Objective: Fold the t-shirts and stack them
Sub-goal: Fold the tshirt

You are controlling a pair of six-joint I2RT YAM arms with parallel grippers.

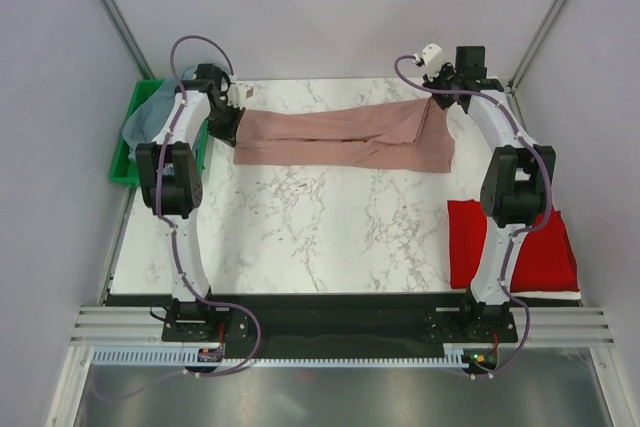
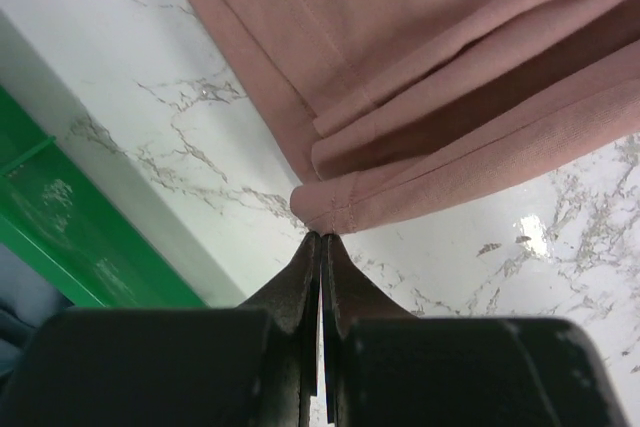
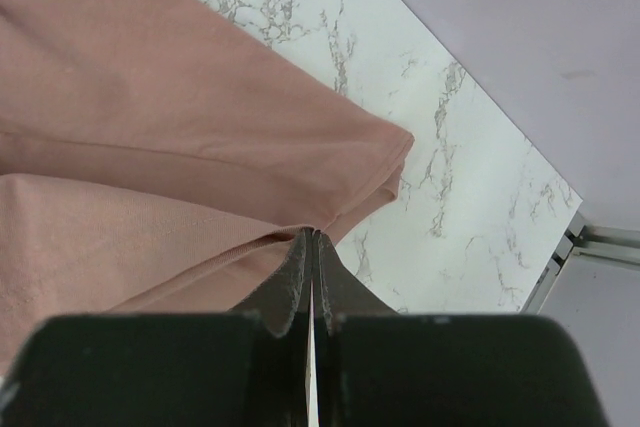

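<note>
The pink fold [image 1: 404,127] lies over the t-shirt's lower layer, so I keep moving my right gripper toward the t-shirt's far edge [image 1: 415,101] and let go there.
The dusty-pink t-shirt [image 1: 340,137] lies folded into a long band across the far side of the marble table [image 1: 330,237]. My left gripper [image 1: 232,115] is shut on its left end; in the left wrist view the closed tips [image 2: 322,235] pinch the hemmed corner of the pink cloth [image 2: 430,77]. My right gripper [image 1: 440,102] is shut on its right end; in the right wrist view the closed tips [image 3: 313,234] bite a fold of the pink cloth [image 3: 150,147]. The print is hidden. The red t-shirt [image 1: 515,245] lies folded at the table's right edge. The grey-blue t-shirt [image 1: 148,115] lies in the bin.
A green plastic bin [image 1: 122,165] stands on the table's far left corner; it also shows in the left wrist view [image 2: 60,227]. Grey walls close in the back and sides. A metal frame rail [image 3: 570,247] runs past the table's far right corner.
</note>
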